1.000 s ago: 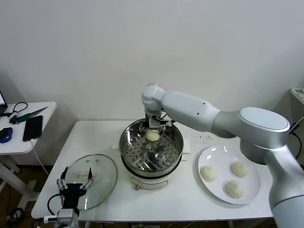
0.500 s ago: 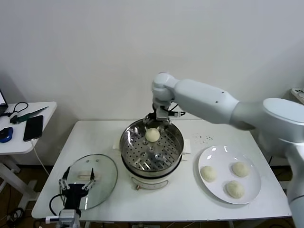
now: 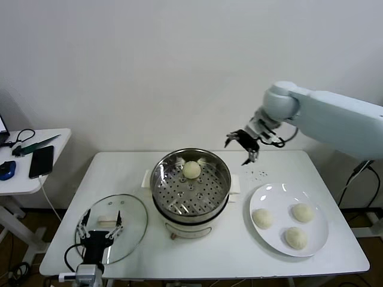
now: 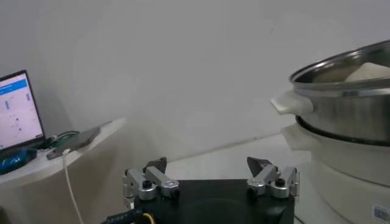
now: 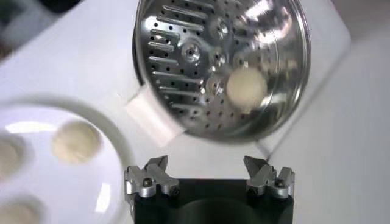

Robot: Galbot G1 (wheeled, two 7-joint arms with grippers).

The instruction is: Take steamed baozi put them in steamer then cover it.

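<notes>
My open right gripper stays on its way, since the plate's baozi [image 3: 262,219] nearest the steamer lies clear of its neighbours, and will carry on moving toward that baozi until it has one finger on each side.
The steel steamer [image 3: 192,200] stands mid-table with one cream baozi [image 3: 191,170] on the far side of its perforated tray. Three more baozi [image 3: 262,218] lie on the white plate [image 3: 278,197] to its right. My right gripper [image 3: 242,143] hangs open and empty in the air, behind and between steamer and plate. Its wrist view looks down on the tray [image 5: 195,55], the baozi [image 5: 247,86] and my right gripper [image 5: 207,161]. The glass cover [image 3: 128,218] lies at the front left. My left gripper [image 3: 100,222] is open just above it.
A small side table [image 3: 33,173] with a phone, a mouse and cables stands to the left of the white table. A lit laptop screen [image 4: 18,112] shows at the left edge of the left wrist view, across from the steamer [image 4: 341,109]. The wall is close behind.
My right arm has left the steamer, risen and swung right toward the plate, leaving the baozi on the tray. The left gripper has barely moved.
</notes>
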